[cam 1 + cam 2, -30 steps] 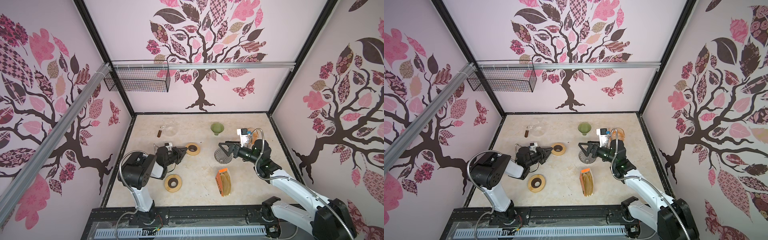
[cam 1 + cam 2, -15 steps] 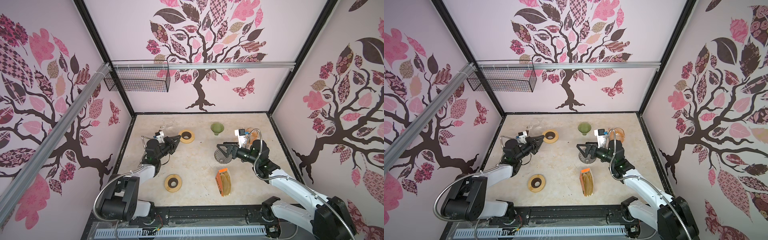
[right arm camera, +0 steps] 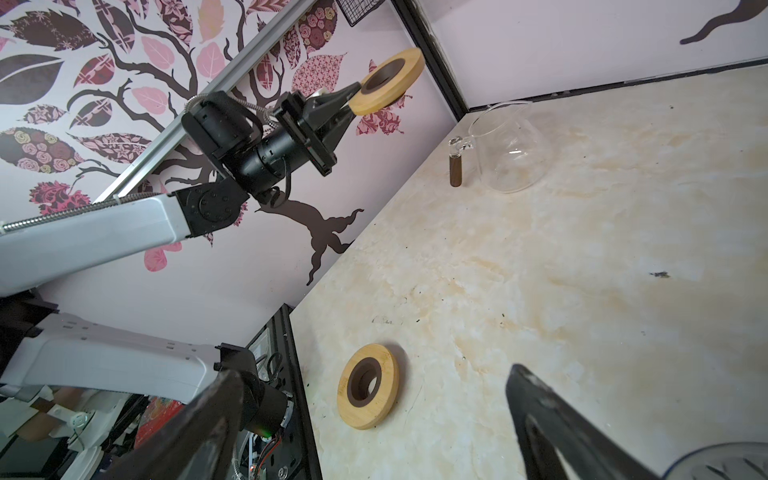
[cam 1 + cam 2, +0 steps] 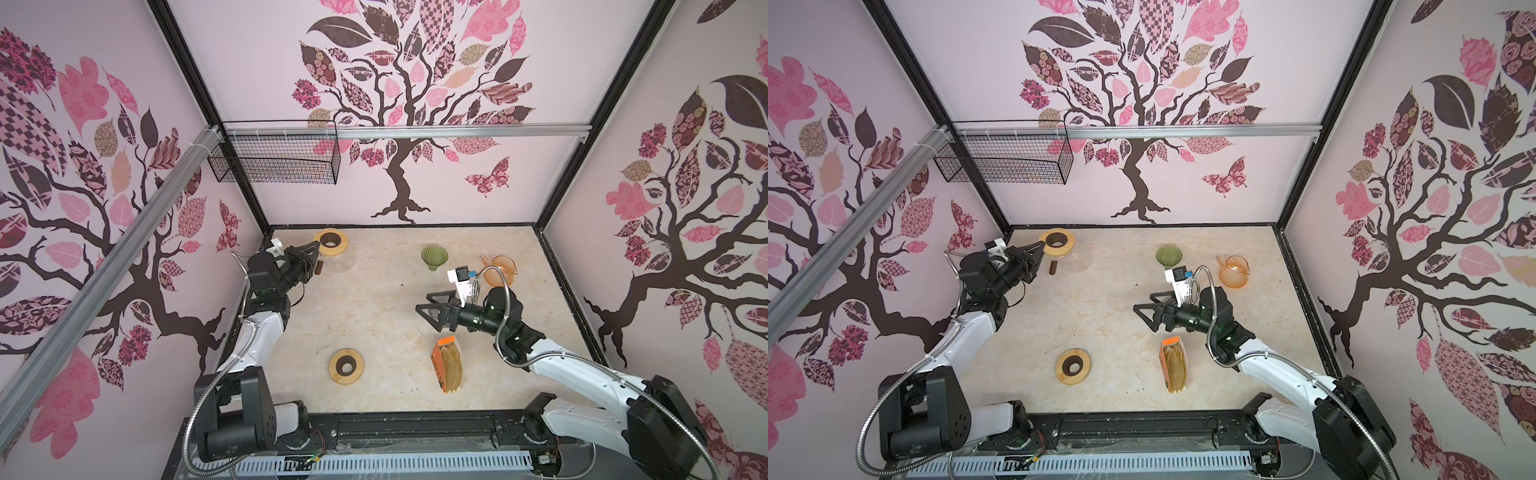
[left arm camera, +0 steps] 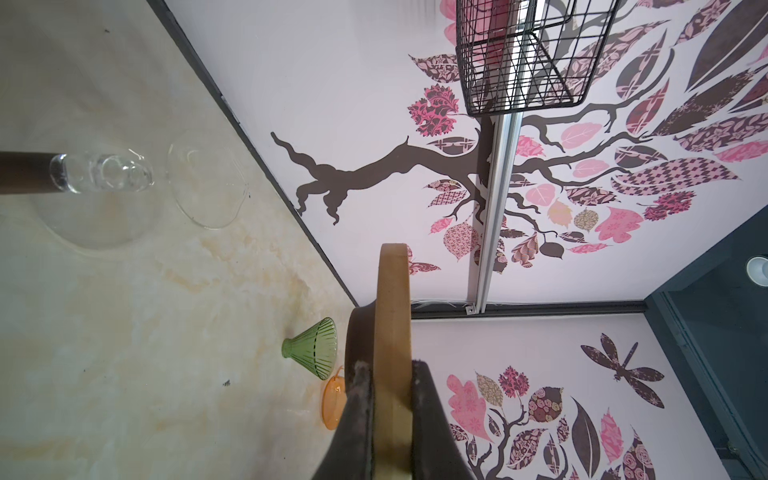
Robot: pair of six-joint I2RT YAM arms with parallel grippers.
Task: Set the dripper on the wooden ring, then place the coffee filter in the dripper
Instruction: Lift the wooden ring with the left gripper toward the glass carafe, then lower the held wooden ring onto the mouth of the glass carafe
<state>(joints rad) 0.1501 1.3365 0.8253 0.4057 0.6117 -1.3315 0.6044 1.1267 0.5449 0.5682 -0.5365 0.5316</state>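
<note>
The wooden ring [image 4: 330, 240] is held tilted, higher than the carafe's opening [image 3: 502, 117], so my left gripper should level it and keep moving it over and down until it rests there, then let go.
Brown paper coffee filters [image 4: 451, 365] [image 4: 1177, 363] stand in an orange holder on the table. A green glass dripper [image 4: 433, 257] [image 4: 1168, 254] [image 5: 313, 349] sits mouth up at the back. My right gripper [image 4: 422, 302] [image 4: 1143, 301] [image 3: 376, 374] hovers open and holds nothing, just beyond the holder. A grey translucent rim [image 3: 715, 461] shows beneath it. My left gripper [image 4: 318, 246] [image 4: 1042, 248] [image 5: 388, 368] is shut on a wooden ring [image 4: 331, 242] [image 5: 392, 299] [image 3: 411, 70]. It holds the ring in the air at the far left corner.
A clear glass carafe [image 4: 338, 266] [image 3: 511, 153] with a brown handle stands below the held ring. An orange glass jug [image 4: 498, 266] [image 4: 1233, 272] is at the back right. A second wooden ring [image 4: 346, 366] [image 3: 374, 411] lies front left. A wire basket [image 4: 274, 158] hangs on the back rail.
My left arm has swung from mid table to the far left corner, carrying the wooden ring up above the clear carafe. The right gripper has drifted slightly left, still open.
</note>
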